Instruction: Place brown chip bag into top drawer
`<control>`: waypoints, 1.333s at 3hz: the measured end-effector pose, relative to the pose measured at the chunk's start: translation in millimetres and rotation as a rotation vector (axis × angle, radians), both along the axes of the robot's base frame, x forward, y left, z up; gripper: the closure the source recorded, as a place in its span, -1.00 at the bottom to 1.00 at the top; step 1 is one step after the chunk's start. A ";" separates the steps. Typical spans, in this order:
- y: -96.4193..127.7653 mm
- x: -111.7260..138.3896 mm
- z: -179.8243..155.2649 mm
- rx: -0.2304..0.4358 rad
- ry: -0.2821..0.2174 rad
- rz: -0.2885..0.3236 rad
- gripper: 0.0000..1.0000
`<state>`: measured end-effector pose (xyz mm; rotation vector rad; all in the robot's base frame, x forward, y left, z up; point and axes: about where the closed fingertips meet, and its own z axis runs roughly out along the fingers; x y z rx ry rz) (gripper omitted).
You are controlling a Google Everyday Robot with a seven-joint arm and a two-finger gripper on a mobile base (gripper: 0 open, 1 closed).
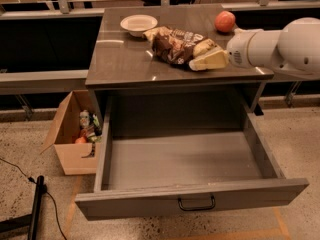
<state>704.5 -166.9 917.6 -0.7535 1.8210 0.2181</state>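
My gripper is about to carry the brown chip bag [178, 47] by one end. The bag has a plump, bulging middle [174, 44], so its far end will dip but stay puffed out.
The brown chip bag [176, 45] lies on the grey counter top [125, 64], right of the white bowl [138, 24]. It has a dark brown middle and tan-yellow ends. My gripper [206, 60] comes in from the right on a white arm and its cream fingers are at the bag's right end, touching it. The top drawer [190, 204] is pulled wide open below the counter. It is empty, with a dark bail handle on its grey front.
A red-orange fruit [225, 21] sits at the back right of the counter. A brown cardboard box [70, 134] with small items stands on the floor left of the drawer. A black cable and post [36, 204] are at the lower left.
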 end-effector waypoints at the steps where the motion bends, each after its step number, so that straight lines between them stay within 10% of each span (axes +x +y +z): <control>1: 16.3 23.4 -11.1 0.017 -0.017 0.000 -1.00; 2: 28.6 48.0 -29.2 0.025 -0.015 -0.007 -0.97; 4: 29.4 67.9 -43.4 0.029 -0.031 -0.013 -0.09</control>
